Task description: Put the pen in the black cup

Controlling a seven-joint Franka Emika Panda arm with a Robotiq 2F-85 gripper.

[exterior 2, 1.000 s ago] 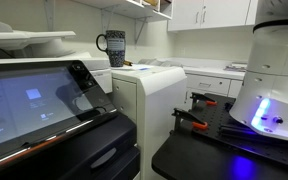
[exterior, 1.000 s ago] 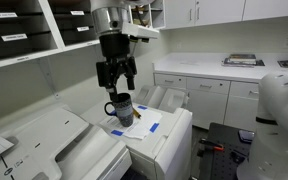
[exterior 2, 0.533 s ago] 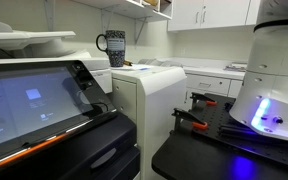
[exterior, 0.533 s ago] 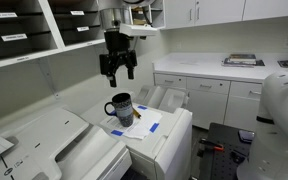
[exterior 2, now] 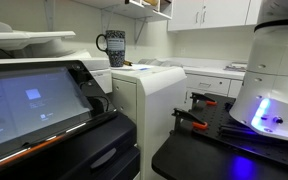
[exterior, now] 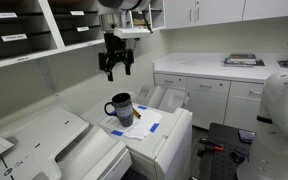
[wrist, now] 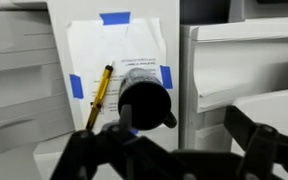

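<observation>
I can see that the pen's near end (wrist: pixel 92 118) is clear of the black cup, so I keep bringing my open gripper down toward that end until its fingers are on both sides of the pen.
The black cup (exterior: pixel 122 108) stands upright on a taped sheet of paper on top of a white printer, and it also shows in an exterior view (exterior 2: pixel 115 47). In the wrist view the cup (wrist: pixel 146 98) is seen from above. The yellowish-orange pen (wrist: pixel 99 96) lies flat on the paper just beside it, outside the cup. My gripper (exterior: pixel 115 68) hangs well above the cup, open and empty. Its dark fingers (wrist: pixel 174 152) frame the bottom of the wrist view.
The paper (wrist: pixel 114 50) is held down with blue tape on the printer top (exterior: pixel 169 128). A larger copier (exterior: pixel 44 140) stands beside it. Shelves (exterior: pixel 24 35) are on the wall behind, and a counter with cabinets (exterior: pixel 209 80) is further back.
My gripper has moved level toward the back, toward the cup. The cup and the pen have not moved.
</observation>
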